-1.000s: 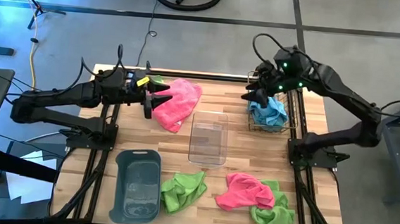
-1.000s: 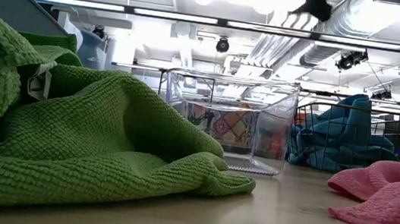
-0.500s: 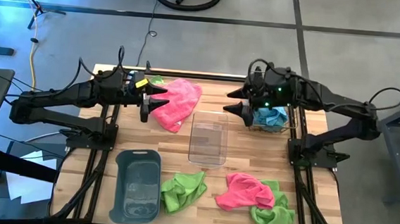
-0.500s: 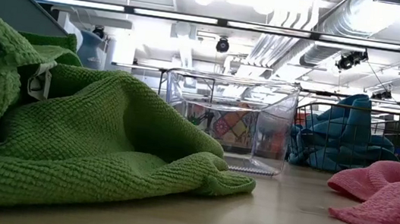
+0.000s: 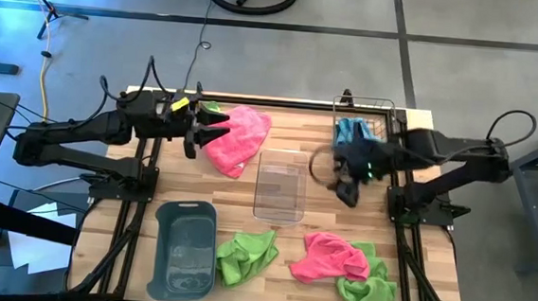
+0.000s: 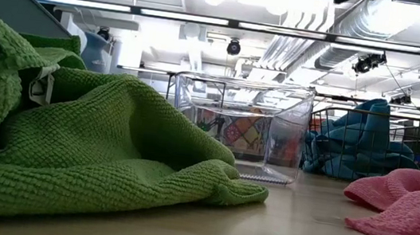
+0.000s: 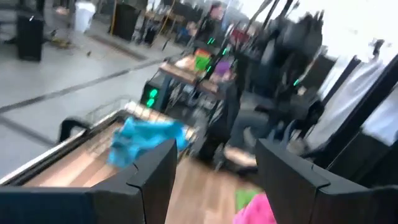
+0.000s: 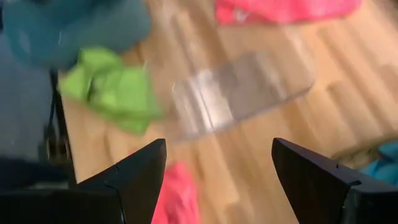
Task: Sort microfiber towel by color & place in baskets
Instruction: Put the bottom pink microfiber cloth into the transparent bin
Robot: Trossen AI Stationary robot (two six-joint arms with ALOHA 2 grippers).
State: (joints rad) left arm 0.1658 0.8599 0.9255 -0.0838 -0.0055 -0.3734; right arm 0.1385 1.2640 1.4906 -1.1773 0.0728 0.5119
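Observation:
The pink towel's end point(image 5: 361, 265) is lying on top of the green towel. I expect the pink towel to come away alone when I lift it.
A pink towel point(image 5: 239, 137) lies at the far left of the table, and my left gripper point(image 5: 209, 132) hovers open beside it, empty point(image 7: 214, 168). My right gripper point(image 5: 337, 181) hangs open and empty point(image 8: 230, 180) above bare wood between the clear bin point(image 5: 279, 185) and the wire basket point(image 5: 365, 138). Blue towels point(image 5: 351, 133) are piled in that basket. Near the front edge lie a green towel point(image 5: 247, 255), a pink towel point(image 5: 331, 257) and another green towel point(image 5: 368, 288). The grey tub point(image 5: 184, 249) stands at the front left.
In the low view the green towel point(image 6: 71, 140) fills the foreground, with the clear bin point(image 6: 237, 129), the wire basket point(image 6: 375, 146) and a pink towel point(image 6: 407, 210) behind it. Black frame rails point(image 5: 400, 245) run along both table sides. Bare wood shows around the clear bin.
My right gripper has swung away from above the wire basket toward the table's near edge, tipping downward, and now hangs beside the clear bin. It stays open and empty. No towel has moved.

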